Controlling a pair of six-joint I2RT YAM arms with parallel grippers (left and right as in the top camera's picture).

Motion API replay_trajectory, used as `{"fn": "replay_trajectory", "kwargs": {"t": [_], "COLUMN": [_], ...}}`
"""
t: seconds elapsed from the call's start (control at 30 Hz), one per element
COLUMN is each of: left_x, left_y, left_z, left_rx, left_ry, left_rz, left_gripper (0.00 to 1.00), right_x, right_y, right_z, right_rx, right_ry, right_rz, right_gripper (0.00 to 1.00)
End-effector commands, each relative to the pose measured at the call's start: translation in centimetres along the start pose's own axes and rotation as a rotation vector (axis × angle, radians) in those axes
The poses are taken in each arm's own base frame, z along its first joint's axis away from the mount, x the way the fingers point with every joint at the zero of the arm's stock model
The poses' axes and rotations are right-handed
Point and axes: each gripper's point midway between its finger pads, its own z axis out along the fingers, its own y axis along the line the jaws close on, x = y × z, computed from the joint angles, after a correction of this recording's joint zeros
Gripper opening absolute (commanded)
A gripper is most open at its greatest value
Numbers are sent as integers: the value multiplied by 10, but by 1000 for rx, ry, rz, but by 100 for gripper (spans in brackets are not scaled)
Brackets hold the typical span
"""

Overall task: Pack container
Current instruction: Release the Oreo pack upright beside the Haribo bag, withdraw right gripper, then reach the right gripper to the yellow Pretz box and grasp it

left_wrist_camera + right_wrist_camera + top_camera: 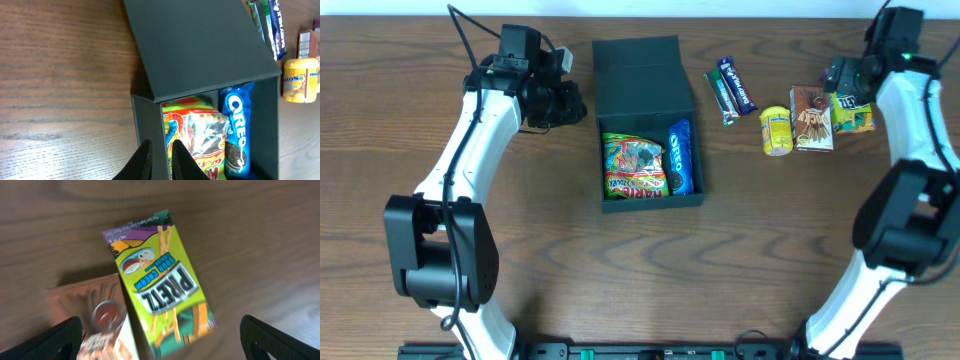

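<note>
My right gripper should turn square before it pinches the Pretz box's long sides [199, 287], because the Pretz box [162, 282] lies slanted under it, beside the brown box.
The container [650, 200] is a dark square box in the middle of the table, with its flap lid [638, 62] open at the back. Inside lie a colourful candy bag [633, 165] and a blue Oreo packet [680, 157]. My left gripper [580, 104] is at the box's left wall. In the left wrist view its fingers [161, 150] are shut in the air and hold nothing. My right gripper [848, 82] is wide open and empty. It hangs above a green Pretz box [160, 285], with its fingers [172, 340] on either side of the box.
Loose snacks lie right of the container: a blue bar [738, 84], a green bar [723, 98], a yellow tub [776, 131], a brown box [811, 118] and the Pretz box [855, 116]. The brown box also shows in the right wrist view [95, 320].
</note>
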Motion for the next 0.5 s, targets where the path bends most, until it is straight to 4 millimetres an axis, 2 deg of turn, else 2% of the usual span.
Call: {"fn": "replay_trajectory", "kwargs": {"t": [0.0, 0.1, 0.23, 0.3, 0.47], "left_x": [-8, -7, -5, -5, -5], "left_y": [-5, -5, -4, -4, -4], "left_z": [-10, -10, -10, -10, -10], "left_rx": [-1, -1, -3, -3, -3], "left_ry": [-34, -30, -21, -22, -22], "left_rz": [-53, -81, -101, -108, -108], "left_gripper": [15, 15, 15, 16, 16], "right_x": [-13, -26, -37, -38, -29], "right_y": [-5, -6, -21, -25, -21], "right_z": [16, 30, 43, 46, 54], "right_rx": [11, -52, -67, -69, -144], "right_ry": [-21, -37, -54, -56, -31], "right_rz": [-37, -7, 25, 30, 15], "right_gripper": [99, 99, 99, 99, 99]}}
